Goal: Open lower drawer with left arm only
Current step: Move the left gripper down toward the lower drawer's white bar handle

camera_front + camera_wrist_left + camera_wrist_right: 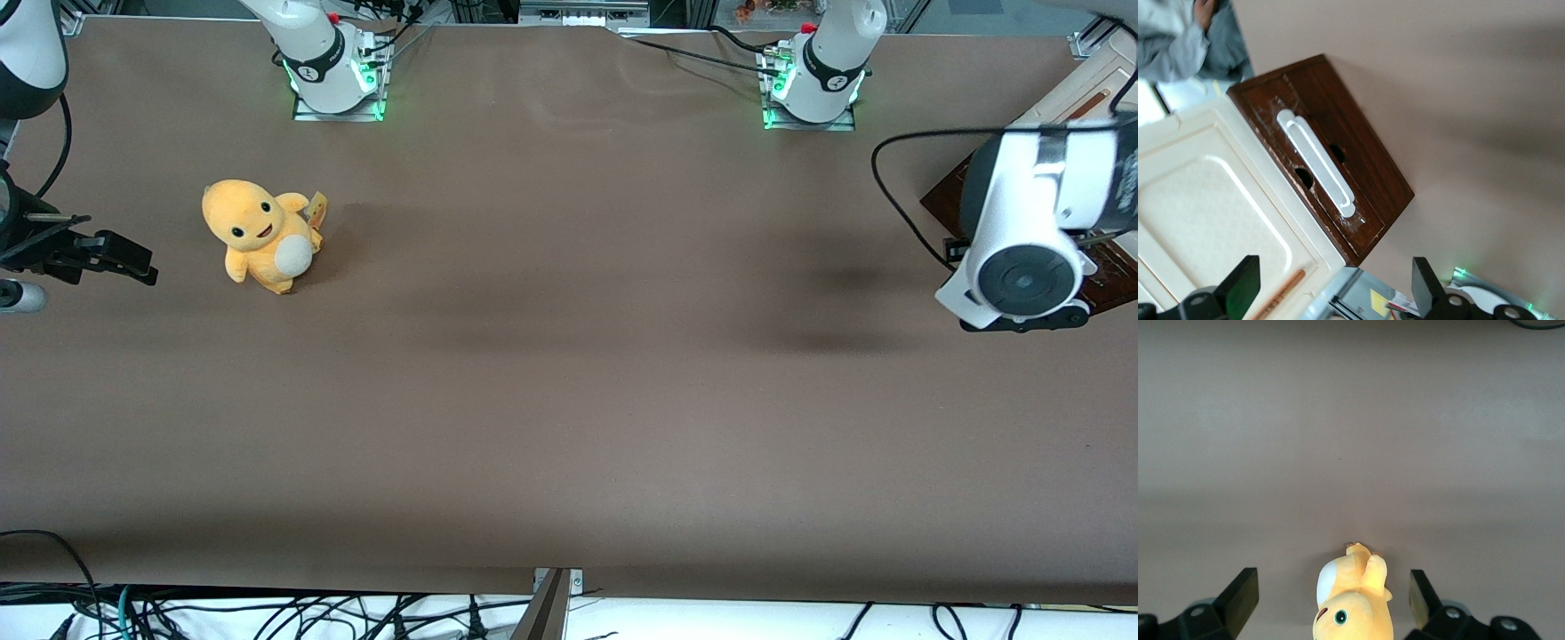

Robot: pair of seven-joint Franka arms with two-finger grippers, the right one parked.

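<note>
A straight seam (1351, 176) separates the drawer's front (1360, 230) with the handle from the dark panel below, so the drawer will slide straight out by itself when I pull.
The lower drawer (1368, 167) shows its dark-brown front with a long white bar handle (1315, 160); no pale inside shows. It sits under the cream-white cabinet top (1205, 213), which has a thin orange slot (1278, 293). My left arm (1022, 258) hangs over the cabinet (1071, 98) at the working arm's end of the table and hides most of it in the front view. My gripper (1335, 290) is open above the cabinet's front edge, its black fingers (1241, 287) wide apart with nothing between them. It is clear of the handle.
A yellow plush toy (260, 233) stands on the brown table toward the parked arm's end, also in the right wrist view (1350, 600). The two arm bases (336, 67) (813, 80) stand at the table edge farthest from the front camera. A black cable (898, 191) trails from my arm.
</note>
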